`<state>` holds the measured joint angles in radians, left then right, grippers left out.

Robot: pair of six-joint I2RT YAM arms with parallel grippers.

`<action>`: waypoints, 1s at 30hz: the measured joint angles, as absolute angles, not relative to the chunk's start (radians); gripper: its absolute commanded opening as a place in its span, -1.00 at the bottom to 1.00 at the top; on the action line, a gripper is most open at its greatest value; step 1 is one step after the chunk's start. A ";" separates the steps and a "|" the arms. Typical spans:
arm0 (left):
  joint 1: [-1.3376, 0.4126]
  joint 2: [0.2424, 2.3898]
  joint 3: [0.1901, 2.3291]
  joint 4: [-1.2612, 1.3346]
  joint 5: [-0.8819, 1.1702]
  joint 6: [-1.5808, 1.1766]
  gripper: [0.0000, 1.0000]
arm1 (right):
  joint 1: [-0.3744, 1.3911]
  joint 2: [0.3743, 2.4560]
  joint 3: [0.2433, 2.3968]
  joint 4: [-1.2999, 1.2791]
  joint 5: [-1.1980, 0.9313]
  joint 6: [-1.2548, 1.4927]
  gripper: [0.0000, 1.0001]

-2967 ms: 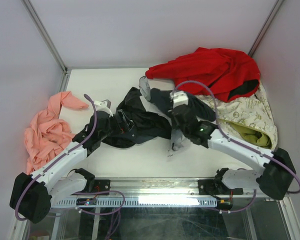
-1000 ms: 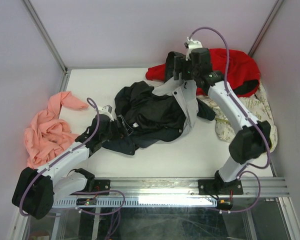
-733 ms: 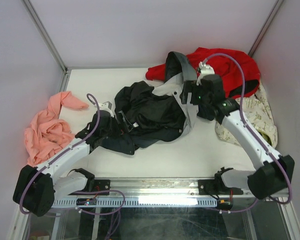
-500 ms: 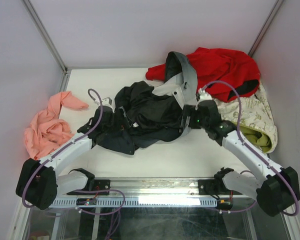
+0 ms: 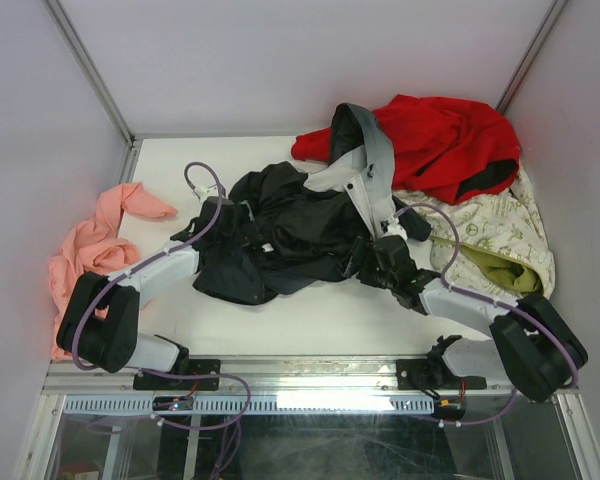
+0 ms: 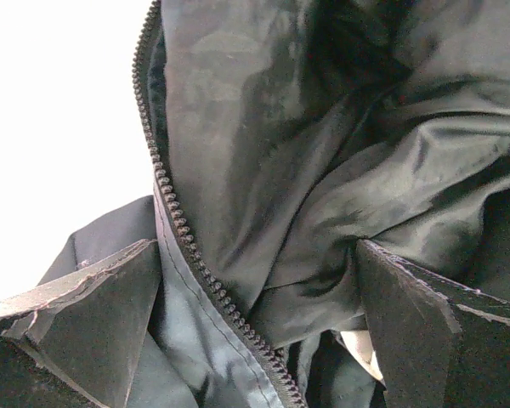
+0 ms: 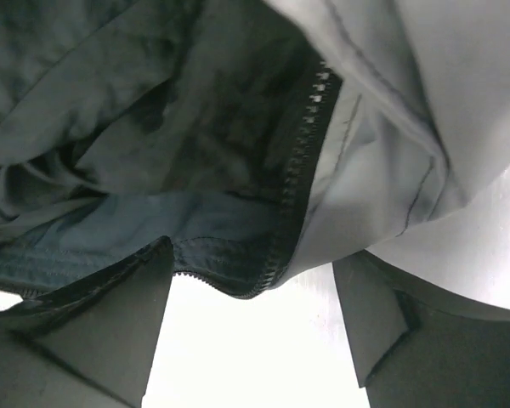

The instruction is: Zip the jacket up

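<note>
A white corner (image 5: 268, 247) pokes out of the dark folds. I will therefore expect a label on the lining when I spread the jacket (image 5: 315, 222) open.
The jacket (image 5: 300, 225) lies crumpled mid-table, dark charcoal, with a light grey panel (image 5: 365, 165) stretching toward the back. My left gripper (image 5: 236, 222) sits at its left edge, open. In the left wrist view its fingers (image 6: 93, 314) straddle loose dark fabric, and one zipper row (image 6: 174, 221) runs diagonally between them, unclamped. My right gripper (image 5: 368, 260) is at the jacket's front right edge, open. The right wrist view shows the other zipper row (image 7: 302, 166) along the grey and dark hem, just beyond the fingers (image 7: 391, 323), with bare white table between them.
A red garment (image 5: 430, 140) is heaped at the back right, with a cream patterned cloth (image 5: 495, 235) in front of it. A pink cloth (image 5: 95, 260) lies at the left wall. White enclosure walls close in the sides and back.
The right arm has swung down from the back by the red garment to the jacket's front right edge, leaving the grey panel lying. The left gripper stayed wide open and shifted back along the left edge.
</note>
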<state>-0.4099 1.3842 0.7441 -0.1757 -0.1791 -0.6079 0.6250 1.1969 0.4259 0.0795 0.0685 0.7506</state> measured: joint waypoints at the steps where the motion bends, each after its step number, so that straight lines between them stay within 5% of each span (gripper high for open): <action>1: -0.401 1.395 0.744 -0.168 -0.179 -0.608 0.97 | 0.626 1.225 0.426 0.105 0.075 0.758 0.20; 6: -0.381 1.410 0.744 -0.153 -0.179 -0.605 0.93 | 0.626 1.267 0.442 0.094 0.158 0.741 -0.80; 8: -0.379 1.410 0.744 -0.150 -0.179 -0.602 0.89 | 0.624 1.266 0.471 0.049 0.202 0.714 -1.00; 19: -0.377 1.412 0.737 -0.130 -0.177 -0.590 0.74 | 0.481 1.053 0.703 -0.226 0.408 0.477 -1.00; 30: -0.315 1.418 0.737 -0.115 -0.117 -0.593 0.94 | 0.253 1.026 0.965 -0.378 0.463 0.284 -1.00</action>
<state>-0.3153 1.4181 0.7368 -0.1150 -0.1169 -0.5930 0.2527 1.0264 0.9653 -0.3782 0.4633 0.2844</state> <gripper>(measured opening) 0.929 0.023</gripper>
